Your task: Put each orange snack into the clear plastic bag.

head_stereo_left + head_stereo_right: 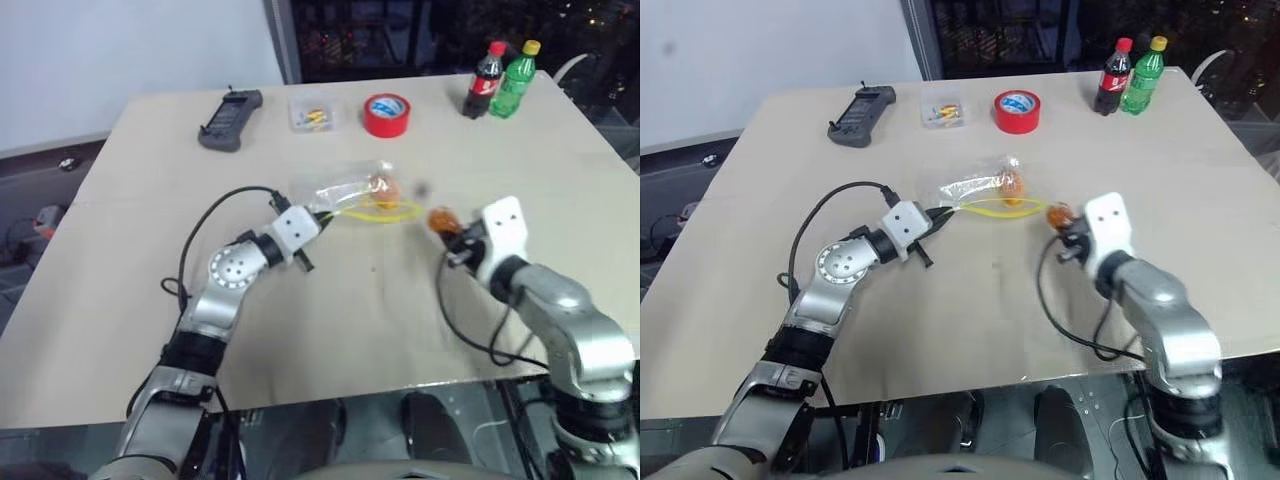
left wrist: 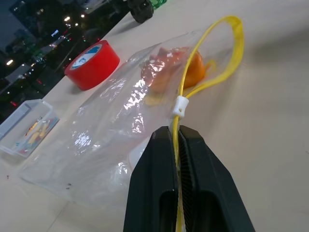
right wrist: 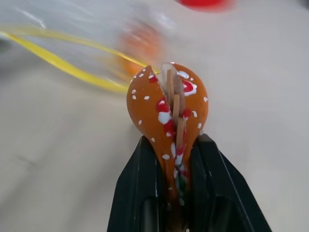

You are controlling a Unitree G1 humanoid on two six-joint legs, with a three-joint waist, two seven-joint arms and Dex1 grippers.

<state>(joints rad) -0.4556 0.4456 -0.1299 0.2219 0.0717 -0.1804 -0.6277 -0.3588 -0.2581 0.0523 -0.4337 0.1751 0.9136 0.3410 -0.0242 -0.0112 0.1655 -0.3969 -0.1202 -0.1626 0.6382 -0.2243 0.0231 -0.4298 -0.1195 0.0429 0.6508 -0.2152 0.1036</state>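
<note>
The bag's yellow seal (image 1: 408, 212) is open toward the held orange snack. My right gripper should keep going through the bag's opening and let go beside the other snack (image 1: 383, 189).
The clear plastic bag (image 1: 345, 190) lies on the table's middle, its yellow seal strip (image 2: 186, 92) looped open toward the right. One orange snack (image 1: 385, 188) rests inside the bag. My left gripper (image 2: 177, 133) is shut on the bag's yellow seal edge. The other orange snack (image 3: 166, 111), speckled white and red, is pinched between the fingers of my right gripper (image 3: 176, 145). It hangs just to the right of the bag's mouth (image 1: 443, 220), a little above the table.
At the table's far side stand a red tape roll (image 1: 387, 114), a small clear box (image 1: 312, 113), a black handheld device (image 1: 230, 120), a cola bottle (image 1: 487, 80) and a green bottle (image 1: 515, 78). The tan table (image 1: 350, 320) ends close in front of me.
</note>
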